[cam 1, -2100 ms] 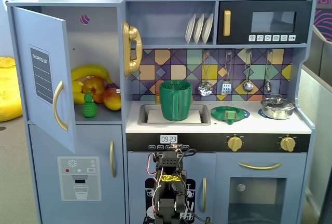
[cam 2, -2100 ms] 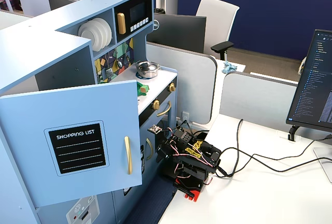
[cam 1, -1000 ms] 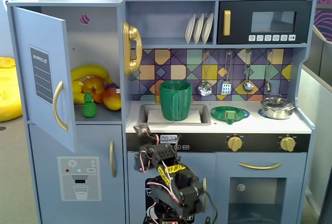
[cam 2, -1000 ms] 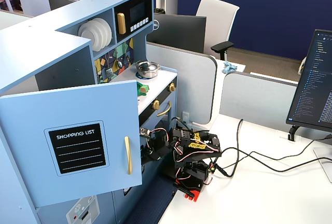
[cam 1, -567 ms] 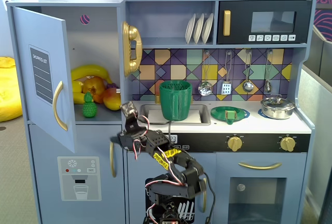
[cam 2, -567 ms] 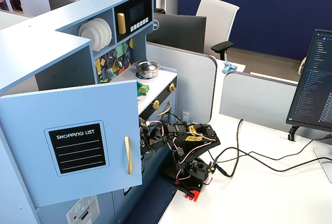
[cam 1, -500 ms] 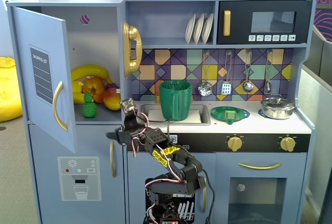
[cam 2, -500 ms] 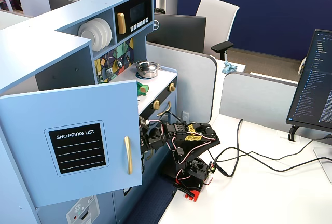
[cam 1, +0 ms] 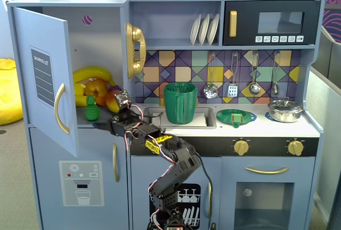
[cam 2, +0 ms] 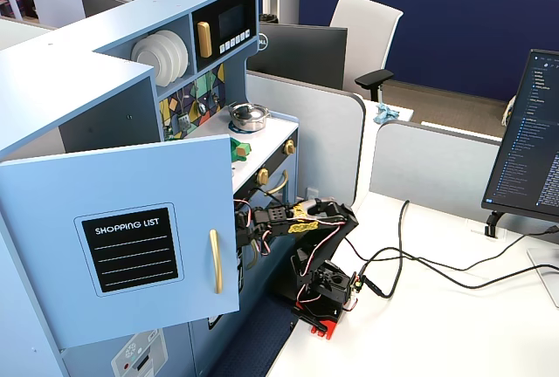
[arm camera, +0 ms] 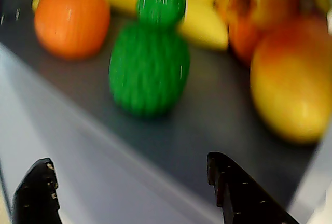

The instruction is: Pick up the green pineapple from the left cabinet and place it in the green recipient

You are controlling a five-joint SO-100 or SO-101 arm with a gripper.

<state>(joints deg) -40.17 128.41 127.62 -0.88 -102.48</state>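
Observation:
My gripper is going to lift the green pineapple (cam 1: 92, 109), which stands in front of the crowded fruit (cam 1: 97, 88). The pineapple will come away by itself and the pile will stay still.
The green pineapple (cam 1: 91, 108) stands upright near the front of the shelf inside the left cabinet, whose door (cam 1: 45, 81) stands wide open. In the wrist view the pineapple (arm camera: 150, 63) is straight ahead and blurred. My gripper (arm camera: 128, 163) is open and empty, with its black fingertips (arm camera: 223, 177) over the shelf's front edge, short of the pineapple and not touching it. In a fixed view the gripper (cam 1: 106, 125) sits just right of and below the pineapple. The green recipient (cam 1: 180, 103) stands in the sink to the right.
Yellow bananas (cam 1: 93, 74), an orange round fruit (arm camera: 70, 19) and a yellow-red fruit (arm camera: 290, 84) crowd the shelf behind and beside the pineapple. A shallow green dish (cam 1: 236, 117) and a metal pot (cam 1: 285, 110) sit on the counter. The open door (cam 2: 131, 237) hides the shelf in another fixed view.

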